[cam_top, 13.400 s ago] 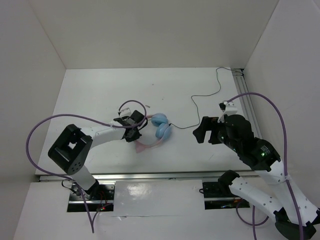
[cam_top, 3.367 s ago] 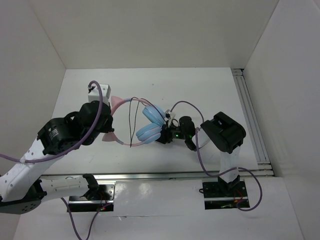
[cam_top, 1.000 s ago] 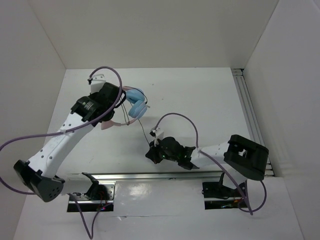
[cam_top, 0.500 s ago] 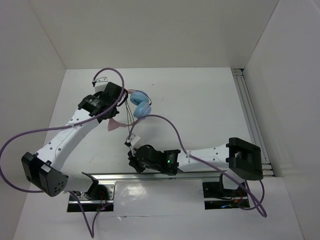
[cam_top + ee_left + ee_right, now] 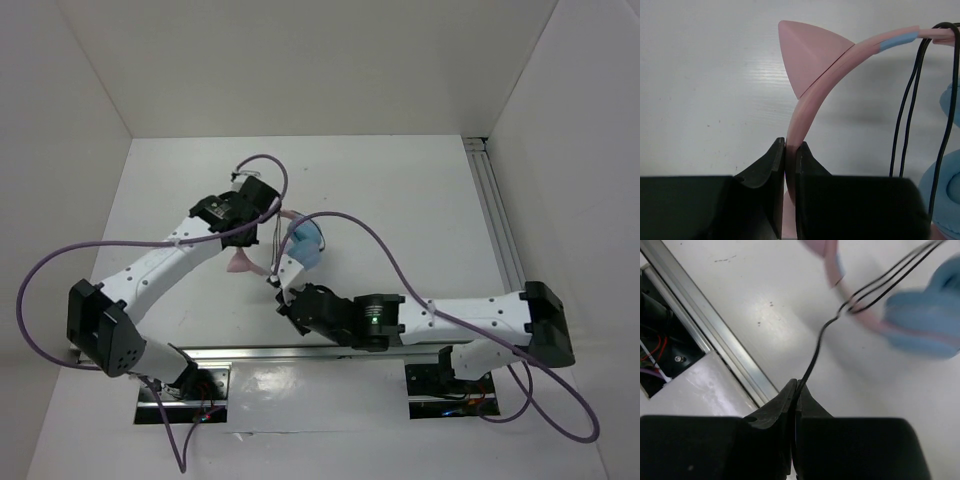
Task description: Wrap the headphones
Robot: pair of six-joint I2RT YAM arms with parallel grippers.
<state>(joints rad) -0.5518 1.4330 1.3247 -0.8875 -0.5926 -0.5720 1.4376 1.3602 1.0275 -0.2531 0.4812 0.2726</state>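
With the cord running taut from its wraps on the headband (image 5: pixel 852 309), my right gripper carries on over the headband and releases the cord past its far side (image 5: pixel 288 213).
The headphones (image 5: pixel 303 243) hang just above the table, mid-left in the top view. Their pink headband (image 5: pixel 810 97) carries a cat ear (image 5: pixel 807 55), and my left gripper (image 5: pixel 790 147) is shut on that band below the ear. Several runs of the thin black cord (image 5: pixel 907 110) cross the headband beside a light blue ear cup (image 5: pixel 950 185). Nearer the front edge, my right gripper (image 5: pixel 799 385) is shut on the cord (image 5: pixel 815 352), which rises from the jaws toward the blurred blue ear cups (image 5: pixel 922 325). In the top view the left gripper (image 5: pixel 270 220) and right gripper (image 5: pixel 281 289) are close together.
A metal rail (image 5: pixel 705 325) runs along the table's front edge just in front of my right gripper (image 5: pixel 799 385), with wiring in an opening (image 5: pixel 660 335) beyond it. White walls close in the table (image 5: pixel 400 200). Thick purple cables (image 5: pixel 345 225) loop over both arms.
The left arm has carried the headphones to the right and nearer the front. The right gripper has shifted slightly right along the front edge, still holding the cord.
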